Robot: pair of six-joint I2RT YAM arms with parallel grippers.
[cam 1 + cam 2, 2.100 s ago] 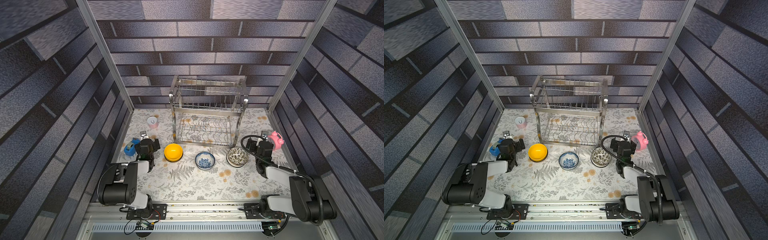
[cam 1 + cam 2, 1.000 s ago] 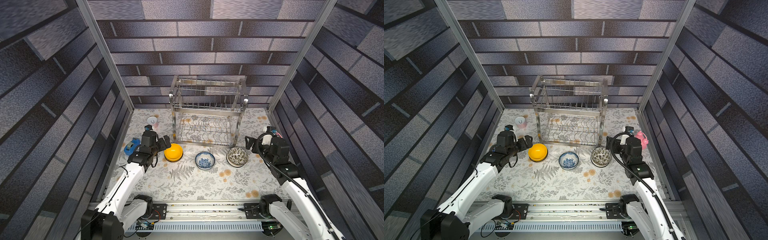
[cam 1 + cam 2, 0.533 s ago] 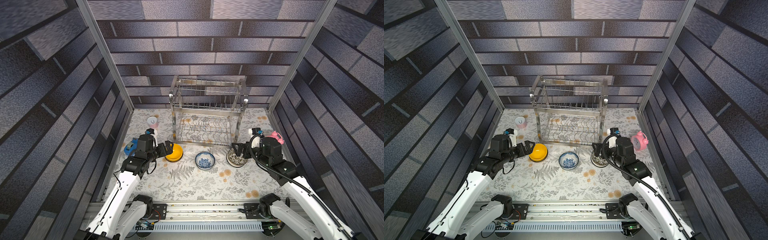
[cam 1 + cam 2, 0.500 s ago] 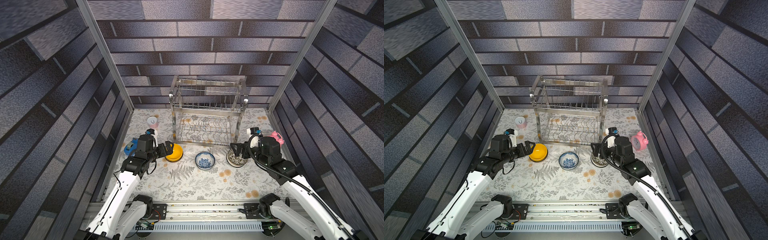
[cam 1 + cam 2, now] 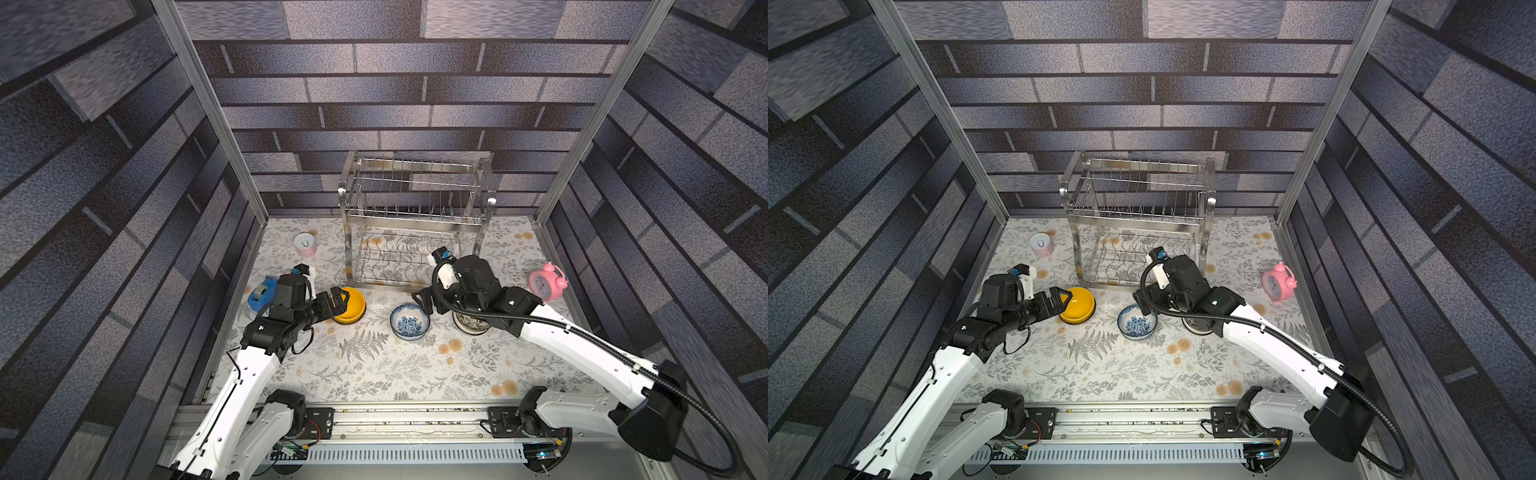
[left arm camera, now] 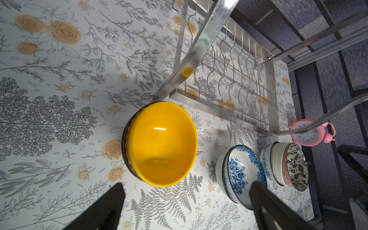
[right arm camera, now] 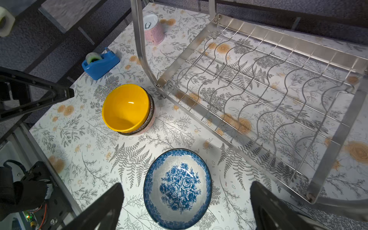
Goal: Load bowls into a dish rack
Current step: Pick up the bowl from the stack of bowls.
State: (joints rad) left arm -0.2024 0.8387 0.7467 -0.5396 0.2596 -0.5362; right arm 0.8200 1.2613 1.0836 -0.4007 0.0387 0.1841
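The yellow bowl [image 5: 353,306] is on top of its stack and its front rim [image 5: 346,322] is clear of the dish rack, so my right gripper should keep moving until its fingers are on both sides of that rim.
The steel dish rack [image 5: 415,216] [image 5: 1138,216] stands at the back with both tiers bare. In front of it sit a yellow bowl [image 5: 353,305] [image 6: 162,143] stacked on others, a blue-and-white bowl [image 5: 409,322] [image 7: 177,189], and a dark leaf-patterned bowl stack [image 6: 294,165], which my right arm partly covers in both top views. My left gripper [image 5: 341,301] [image 6: 185,185] is open just short of the yellow bowl's left rim. My right gripper [image 5: 422,301] [image 7: 185,187] hangs open above the blue-and-white bowl, holding nothing.
A pink-and-white can [image 5: 305,245] stands at the back left and a blue tape dispenser [image 5: 259,289] sits behind my left wrist. A pink alarm clock [image 5: 546,282] is at the right wall. Patterned walls and metal posts close in three sides.
My right arm has swung inward, while the left has shifted only slightly. The left gripper has come up to the yellow bowl. The right gripper has passed over the dark bowl to the blue-and-white one. No bowl moved.
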